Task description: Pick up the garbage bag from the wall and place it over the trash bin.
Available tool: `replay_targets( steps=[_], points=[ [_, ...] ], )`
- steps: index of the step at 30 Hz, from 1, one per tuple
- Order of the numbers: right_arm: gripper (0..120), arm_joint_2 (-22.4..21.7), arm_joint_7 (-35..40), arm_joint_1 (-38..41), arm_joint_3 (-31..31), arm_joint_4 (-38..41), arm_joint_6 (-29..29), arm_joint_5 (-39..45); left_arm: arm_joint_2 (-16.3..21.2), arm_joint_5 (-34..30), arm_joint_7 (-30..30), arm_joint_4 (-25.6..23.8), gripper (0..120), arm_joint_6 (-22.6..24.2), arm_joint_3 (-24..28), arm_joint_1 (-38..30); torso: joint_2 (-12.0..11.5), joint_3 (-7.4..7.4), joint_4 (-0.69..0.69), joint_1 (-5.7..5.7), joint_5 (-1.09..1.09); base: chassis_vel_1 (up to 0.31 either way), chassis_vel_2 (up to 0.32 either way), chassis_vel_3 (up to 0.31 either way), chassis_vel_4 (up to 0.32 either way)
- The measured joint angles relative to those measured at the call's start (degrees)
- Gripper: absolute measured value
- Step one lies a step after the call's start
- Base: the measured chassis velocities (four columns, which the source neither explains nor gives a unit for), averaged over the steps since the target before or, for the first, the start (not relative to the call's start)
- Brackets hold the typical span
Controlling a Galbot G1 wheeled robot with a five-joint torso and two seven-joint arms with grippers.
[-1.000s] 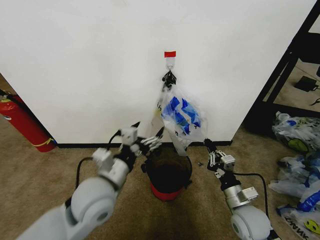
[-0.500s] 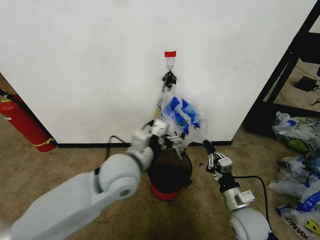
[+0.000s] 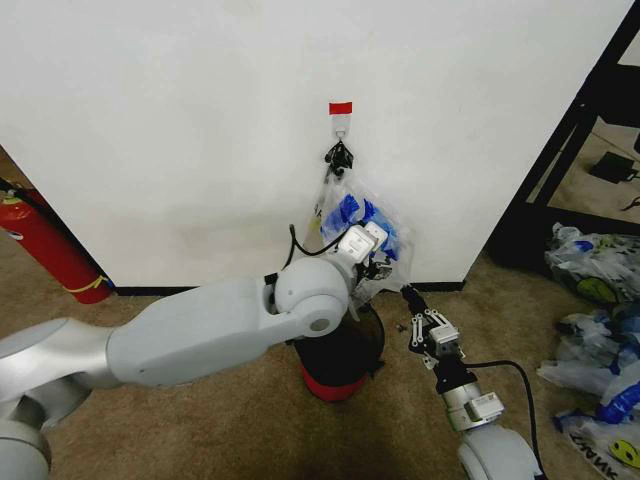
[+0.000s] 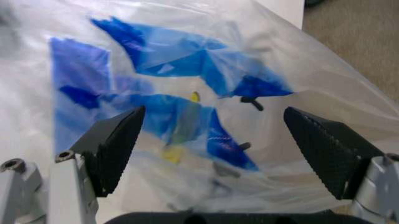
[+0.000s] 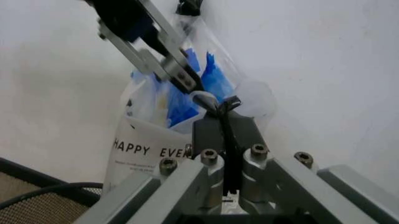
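I should expect another bag to stay hanging behind the garbage bag (image 3: 368, 212) when I pull, because blue patches show through it in overlapping layers.
The garbage bag (image 3: 350, 212) hangs from a small hook (image 3: 340, 126) on the white wall (image 3: 180, 130), below a red tape strip. It is thin see-through plastic with blue patches (image 4: 187, 79). My left gripper (image 3: 376, 262) is raised against the bag's lower front and stands open, the bag (image 4: 206, 112) lying just ahead of its black pads (image 4: 115, 144). The trash bin (image 3: 330, 385), black mesh with a red lower part, stands on the carpet below the bag, partly behind my left arm. My right gripper (image 3: 407, 294) hovers low, right of the bin, its fingers (image 5: 224, 126) shut on a bit of the bag's plastic.
A red fire extinguisher (image 3: 45, 250) leans at the wall's left. A heap of printed bags (image 3: 600, 330) lies on the carpet at the right. A black shelf frame (image 3: 580, 130) stands at the far right. A black baseboard runs along the wall.
My left arm has swung up and to the right, from beside the bin to the front of the hanging bag. The right gripper has sunk slightly.
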Motion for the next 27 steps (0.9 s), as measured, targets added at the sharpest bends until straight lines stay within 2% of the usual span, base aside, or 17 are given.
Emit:
replay_targets(
  steps=[8,12,18,20,25,27],
  points=[
    [0,0.2,-0.1,-0.6,0.0,1.0,0.2,-0.3,-2.1,-0.3,-0.2,5.3,90,-0.2,4.4,-3.2,0.0,0.0,0.01,0.0,0.0,0.0,0.0,0.0,0.0],
    [0,0.3,-0.1,-0.9,0.0,1.2,0.2,-0.2,-2.0,-0.9,-0.2,6.5,86,-0.2,6.0,-4.0,0.0,0.0,0.0,0.0,0.0,0.0,0.0,0.0,0.0],
    [0,0.2,-0.2,-1.0,0.0,1.7,0.4,0.6,-1.2,-3.2,-0.8,7.7,58,-0.3,6.6,-4.0,0.0,0.0,0.01,0.0,-0.01,0.0,0.0,0.0,0.0],
    [0,0.1,-0.2,-0.9,0.0,1.7,0.3,0.6,-1.1,-3.5,-0.9,7.8,55,-0.4,6.6,-4.0,0.0,0.0,0.01,0.0,-0.01,0.0,0.0,0.0,0.0],
    [0,-0.1,-0.1,-0.3,-0.1,1.7,0.1,1.2,-1.0,-4.0,-0.8,8.0,33,-0.4,7.7,-4.5,0.0,0.0,0.01,0.0,-0.01,0.0,0.0,0.0,0.0],
    [0,-0.2,-0.1,-0.2,-0.1,1.6,0.0,1.2,-1.0,-4.0,-0.8,8.0,31,-0.4,7.8,-4.5,0.0,0.0,0.01,0.0,-0.02,0.0,0.0,0.0,0.0]
  ],
)
